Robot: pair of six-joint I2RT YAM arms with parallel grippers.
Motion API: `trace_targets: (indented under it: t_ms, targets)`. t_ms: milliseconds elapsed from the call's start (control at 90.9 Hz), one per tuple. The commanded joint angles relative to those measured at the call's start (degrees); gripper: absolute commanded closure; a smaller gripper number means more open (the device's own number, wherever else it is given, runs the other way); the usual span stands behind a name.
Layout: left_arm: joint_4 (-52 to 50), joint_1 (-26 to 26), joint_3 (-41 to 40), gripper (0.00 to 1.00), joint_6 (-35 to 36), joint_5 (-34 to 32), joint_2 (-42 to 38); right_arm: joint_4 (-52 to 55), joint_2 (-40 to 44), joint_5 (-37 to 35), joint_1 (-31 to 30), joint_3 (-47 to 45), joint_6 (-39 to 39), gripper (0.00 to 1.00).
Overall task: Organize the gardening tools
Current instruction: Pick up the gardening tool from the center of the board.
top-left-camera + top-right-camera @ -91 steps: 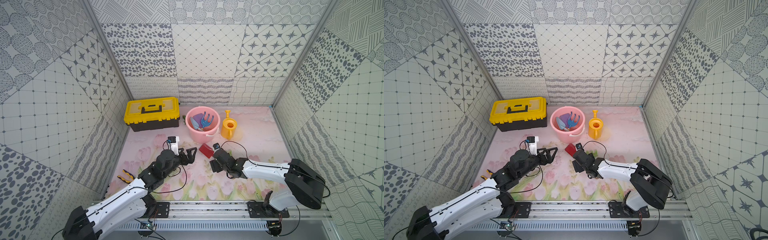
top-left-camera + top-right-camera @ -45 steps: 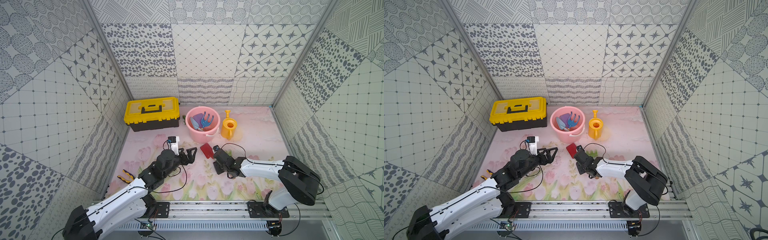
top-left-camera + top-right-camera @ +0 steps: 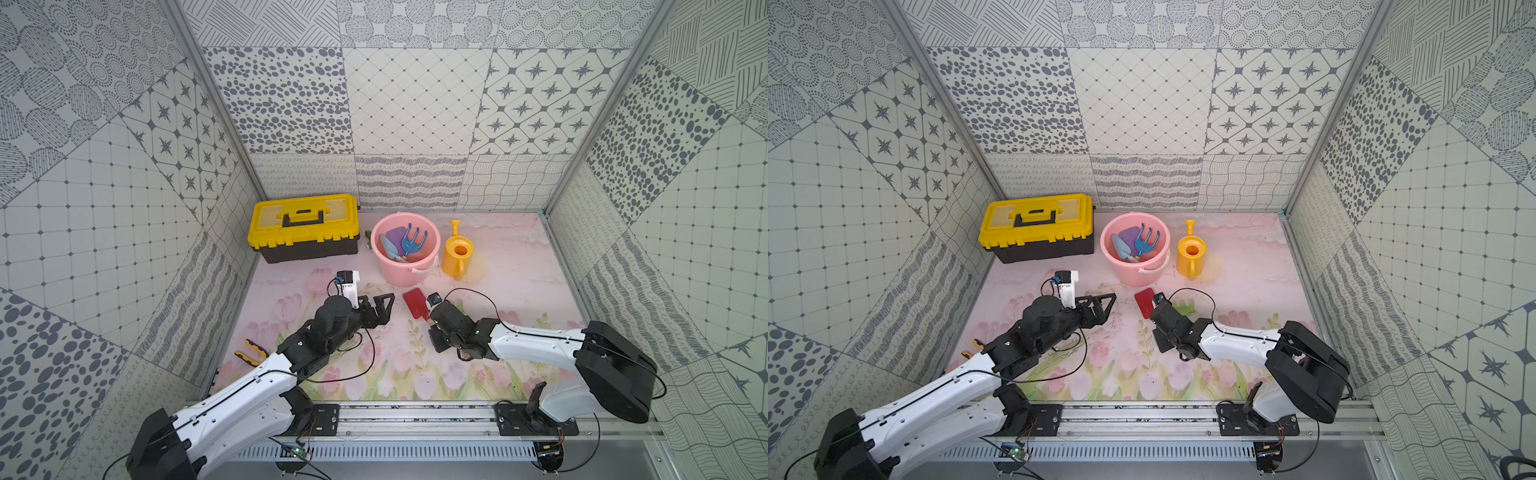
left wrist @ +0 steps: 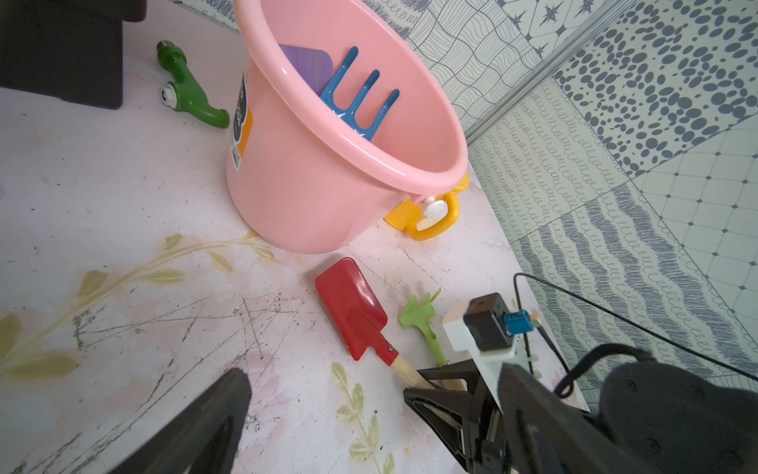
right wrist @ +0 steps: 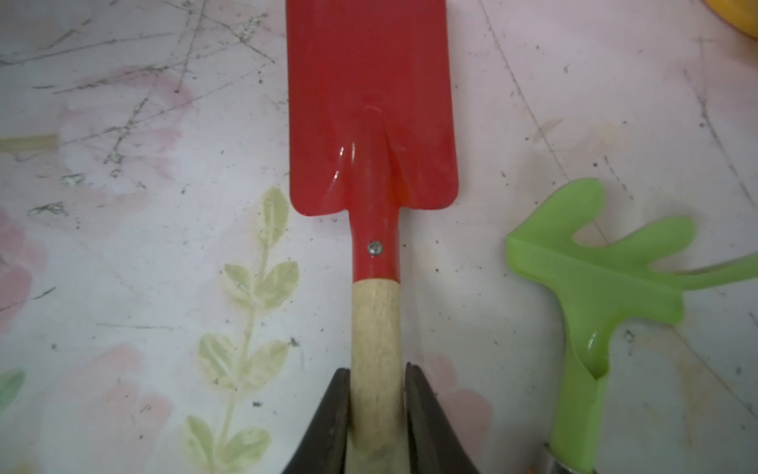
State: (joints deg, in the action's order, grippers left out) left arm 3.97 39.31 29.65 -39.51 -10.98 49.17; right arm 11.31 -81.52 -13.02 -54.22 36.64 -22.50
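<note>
My right gripper is holding the red spade by its wooden handle point(image 5: 375, 340), the end that should go down into the pink bucket. So my left gripper needs to take hold of the blade point(image 3: 415, 303).
The red spade point(image 3: 414, 302) point(image 5: 369, 102) lies flat on the flowered mat in front of the pink bucket point(image 3: 415, 274) point(image 4: 307, 197). My right gripper point(image 5: 376, 374) point(image 3: 430, 321) is shut on its wooden handle, one jaw on each side. A green rake point(image 5: 594, 271) point(image 4: 422, 320) lies right beside the spade. In the bucket stand a blue fork point(image 3: 412, 241), a purple scoop point(image 3: 397, 233) and a light-blue trowel point(image 3: 388, 246). Left of the spade, my left gripper point(image 3: 380, 309) hangs open and empty.
A shut yellow-and-black toolbox point(image 3: 303, 226) stands at the back left. A yellow watering can point(image 3: 457, 253) is next to the bucket. Yellow-and-black pliers point(image 3: 251, 351) lie by the left wall. A small green fitting point(image 4: 184, 90) lies between toolbox and bucket.
My right gripper has moved a little to the front right and closed on the spade's handle. The spade has turned slightly and shifted a little to the front right, and my left arm has hardly moved.
</note>
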Motion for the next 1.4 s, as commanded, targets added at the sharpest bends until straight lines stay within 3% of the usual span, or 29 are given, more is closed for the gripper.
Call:
trace_targets:
  t_ms: [0,132,264,429,693,847,1035,1387]
  targets:
    - [-2.1,0.1,0.7,0.01,-2.1,-3.2,0.3,-1.1,4.4,0.6,-1.7,-1.4,0.8,1.00]
    - [1.7,0.1,-1.6,0.00,-1.1,-1.6,-1.6,-2.0,8.1,0.0,-5.5,-2.1,3.3,1.00]
    - [-0.7,0.1,-2.0,0.03,-3.4,-1.7,-4.3,-3.0,10.2,-2.4,-10.7,-0.9,7.2,1.00]
    - [-3.2,0.1,-2.6,0.13,-7.2,2.4,-8.5,-4.8,11.2,-8.2,-15.6,0.9,11.4,1.00]
    - [-4.9,0.1,-2.9,0.29,-11.0,7.5,-7.4,-8.8,17.6,-13.7,-15.8,-2.7,10.8,1.00]
    - [-0.5,0.1,-3.9,0.38,-12.7,9.9,-3.4,-10.3,23.3,-14.9,-15.7,-5.3,10.6,1.00]
    - [5.9,0.1,-3.6,0.39,-14.8,13.8,0.3,-9.9,23.7,-15.4,-15.7,-6.5,10.3,1.00]
    - [9.5,0.1,-3.0,0.50,-13.8,11.1,-0.9,-9.8,23.2,-15.7,-15.7,-6.5,9.8,1.00]
